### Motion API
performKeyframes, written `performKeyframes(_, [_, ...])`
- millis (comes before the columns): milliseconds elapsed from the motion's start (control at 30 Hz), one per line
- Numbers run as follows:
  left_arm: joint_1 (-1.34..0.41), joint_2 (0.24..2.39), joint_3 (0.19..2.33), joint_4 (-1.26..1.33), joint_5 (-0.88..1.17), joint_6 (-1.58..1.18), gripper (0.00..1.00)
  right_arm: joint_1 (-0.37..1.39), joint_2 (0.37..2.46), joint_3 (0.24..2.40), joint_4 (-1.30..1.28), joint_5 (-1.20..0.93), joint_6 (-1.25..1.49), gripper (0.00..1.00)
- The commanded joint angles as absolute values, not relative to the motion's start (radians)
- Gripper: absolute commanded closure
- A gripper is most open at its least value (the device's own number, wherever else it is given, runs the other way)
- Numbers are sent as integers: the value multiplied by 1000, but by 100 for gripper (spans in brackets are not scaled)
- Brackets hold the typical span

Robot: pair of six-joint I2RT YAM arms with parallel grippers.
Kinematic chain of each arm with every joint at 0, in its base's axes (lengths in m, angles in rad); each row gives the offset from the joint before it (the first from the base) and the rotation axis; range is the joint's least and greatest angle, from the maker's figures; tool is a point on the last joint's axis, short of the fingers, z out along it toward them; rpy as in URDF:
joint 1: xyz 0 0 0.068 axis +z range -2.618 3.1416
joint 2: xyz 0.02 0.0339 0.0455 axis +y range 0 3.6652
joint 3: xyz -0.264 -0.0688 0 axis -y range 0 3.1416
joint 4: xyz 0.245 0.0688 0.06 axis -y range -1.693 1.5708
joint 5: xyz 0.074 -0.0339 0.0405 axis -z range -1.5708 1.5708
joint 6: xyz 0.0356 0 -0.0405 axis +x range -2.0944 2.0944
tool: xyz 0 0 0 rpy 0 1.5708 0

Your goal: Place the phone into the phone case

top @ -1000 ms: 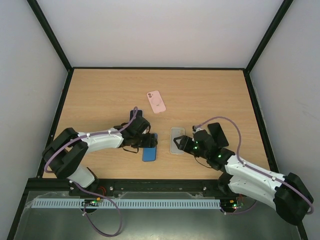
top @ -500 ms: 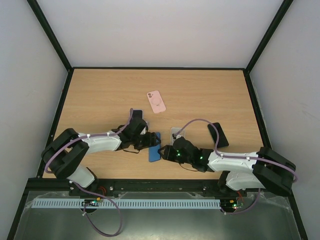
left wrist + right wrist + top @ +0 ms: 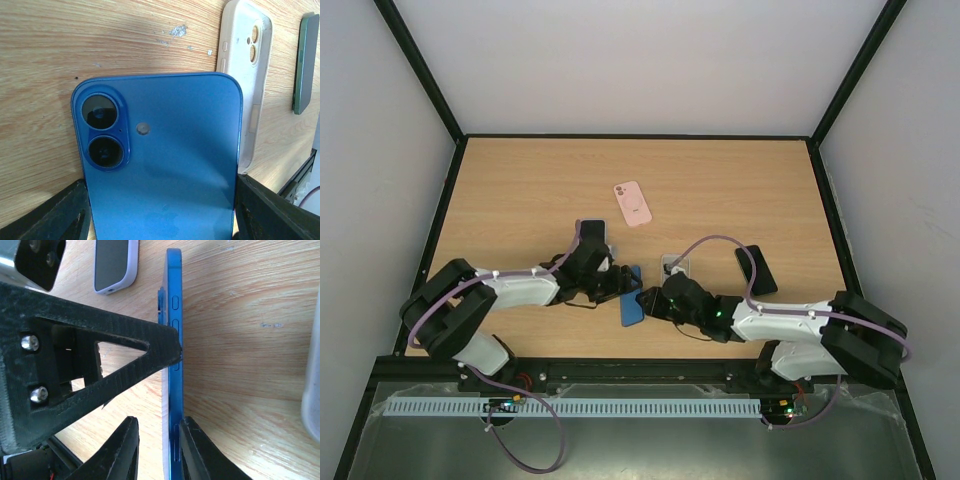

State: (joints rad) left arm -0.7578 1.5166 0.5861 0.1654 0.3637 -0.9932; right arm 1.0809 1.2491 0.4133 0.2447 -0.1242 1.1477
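Note:
The blue phone [image 3: 239, 130] has my left gripper across both its long edges, so next my right gripper takes one edge [image 3: 175, 402] alone before it lays the phone into the case.
My left gripper [image 3: 612, 284] is shut on the blue phone [image 3: 631, 303], its fingers pressing the phone's two long edges. In the left wrist view the phone's back [image 3: 160, 155] with two camera lenses fills the space between that gripper [image 3: 162, 212]. The phone is tipped up on edge. My right gripper [image 3: 160, 426] straddles the phone's thin edge [image 3: 175, 340]: one finger touches its screen side, the other stands a small gap off its back. The clear phone case [image 3: 246, 75] lies flat just beyond, half hidden by the right arm in the top view [image 3: 672, 264].
A pink phone [image 3: 632, 203] lies further back. A dark phone [image 3: 756, 269] rests to the right of the case. A phone in a lilac case [image 3: 592, 231] lies beside the left wrist, also seen in the right wrist view [image 3: 115, 262].
My right arm has swung left from the clear case to the blue phone and its jaws have narrowed round the phone's edge. The left gripper has tipped the phone further up on edge.

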Motion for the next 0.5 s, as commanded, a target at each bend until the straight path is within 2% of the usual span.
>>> performKeyframes(0, [-755, 1510, 556, 168, 391, -1021, 47, 1088, 1285, 449, 220, -102, 1143, 76])
performKeyframes(167, [-755, 1502, 548, 176, 390, -1028, 47, 1088, 1324, 470, 204, -111, 1132, 77])
performKeyframes(367, [-755, 1491, 539, 179, 385, -1033, 47, 1088, 1322, 468, 210, -109, 1125, 97])
performKeyframes(467, [-754, 1466, 531, 187, 387, -1041, 44, 1088, 1299, 467, 200, -99, 1117, 98])
